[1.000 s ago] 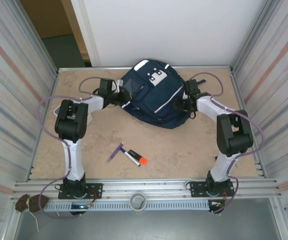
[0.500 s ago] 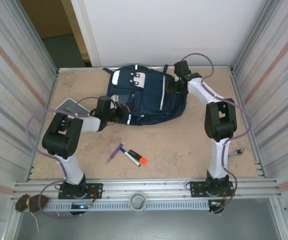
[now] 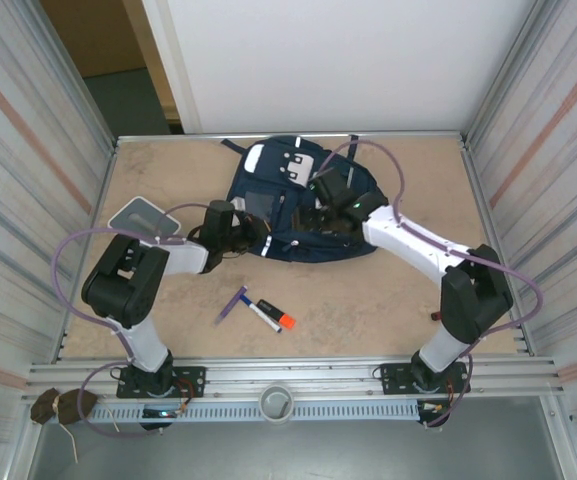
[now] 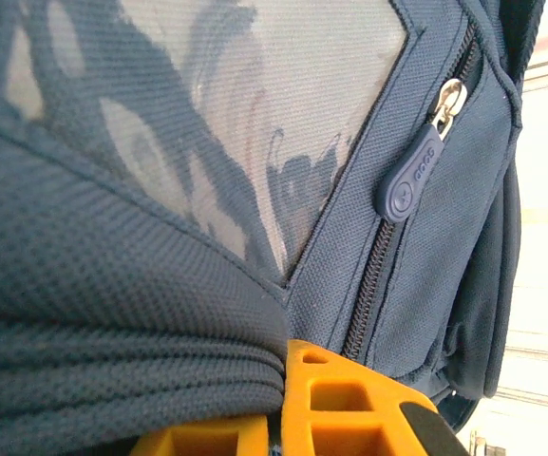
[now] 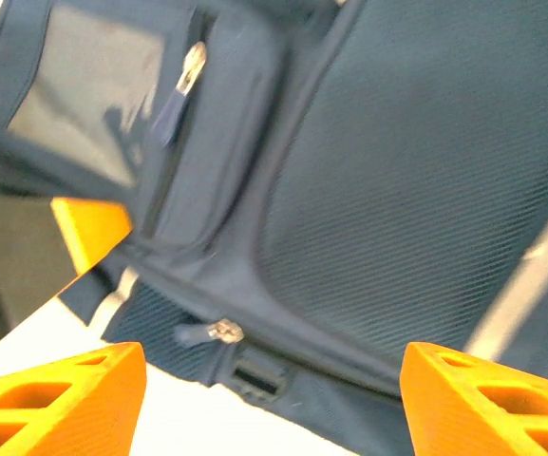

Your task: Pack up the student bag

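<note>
The zipper pull point(image 5: 222, 331) rests on a long seam at the bag's edge point(image 5: 323, 370), so when I pull, it will slide along as the bag turns.
The navy student bag point(image 3: 286, 238) lies flat at the back middle of the table, its white and grey patches point(image 3: 286, 160) toward the far wall. At the bag's left edge my left gripper point(image 3: 241, 232) is shut on a fold of its fabric; in the left wrist view that ribbed fold point(image 4: 131, 380) is pinched between the orange fingers point(image 4: 349, 404), beside a zipper pull point(image 4: 408, 179). Over the bag's middle my right gripper point(image 3: 328, 200) hovers open. In the right wrist view its fingertips point(image 5: 65, 399) stand wide apart above the bag's panel point(image 5: 397, 171) and a small zipper pull point(image 5: 213, 332).
An orange-capped marker point(image 3: 271, 315) and a purple pen point(image 3: 231, 304) lie on the table in front of the bag. A grey flat tray-like thing point(image 3: 138, 214) sits at the left, near my left arm. Corrugated metal walls close in both sides.
The bag has shifted and turned on the table. My right arm has swung from the bag's far right corner to over its middle. My left gripper has stayed on the left edge.
</note>
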You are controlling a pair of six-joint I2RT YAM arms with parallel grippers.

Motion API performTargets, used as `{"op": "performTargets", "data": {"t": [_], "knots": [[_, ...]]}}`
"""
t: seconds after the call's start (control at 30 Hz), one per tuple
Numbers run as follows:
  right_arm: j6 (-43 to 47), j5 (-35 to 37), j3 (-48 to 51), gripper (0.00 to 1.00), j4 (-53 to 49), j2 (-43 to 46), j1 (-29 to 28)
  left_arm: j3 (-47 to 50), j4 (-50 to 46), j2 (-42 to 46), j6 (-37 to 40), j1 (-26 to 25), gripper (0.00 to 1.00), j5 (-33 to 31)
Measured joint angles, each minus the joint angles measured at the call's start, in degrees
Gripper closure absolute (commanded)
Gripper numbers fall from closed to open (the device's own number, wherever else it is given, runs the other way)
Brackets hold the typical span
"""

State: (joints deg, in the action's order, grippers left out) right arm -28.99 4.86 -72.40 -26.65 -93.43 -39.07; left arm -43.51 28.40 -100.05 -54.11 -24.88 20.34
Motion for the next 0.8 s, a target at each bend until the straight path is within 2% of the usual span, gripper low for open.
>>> {"op": "performTargets", "data": {"t": [0.17, 0.4, 0.53, 0.67, 0.8], "knots": [[-6.78, 3.39, 1.95, 0.39, 3.19, -3.48, -6.08, 0.26, 0.17, 0.24, -0.63, -0.26, 1.0, -0.85], [-12.31, 7.26, 2.14, 0.41, 7.39, -9.42, -8.31, 0.39, -0.26, 1.07, -0.87, -0.37, 1.0, -1.55], [-14.34, 10.27, 2.14, 0.35, 8.94, -11.43, -9.84, 0.42, -0.31, 1.11, -0.87, -0.44, 1.0, -1.6], [-15.67, 13.33, 1.99, 0.34, 10.01, -13.6, -10.95, 0.59, -0.35, 1.18, -0.87, -0.74, 1.0, -2.47], [-16.06, 17.22, 0.59, 0.39, 9.92, -16.37, -11.96, 0.96, -0.28, 1.51, -0.85, -0.74, 1.0, -3.02]]}}
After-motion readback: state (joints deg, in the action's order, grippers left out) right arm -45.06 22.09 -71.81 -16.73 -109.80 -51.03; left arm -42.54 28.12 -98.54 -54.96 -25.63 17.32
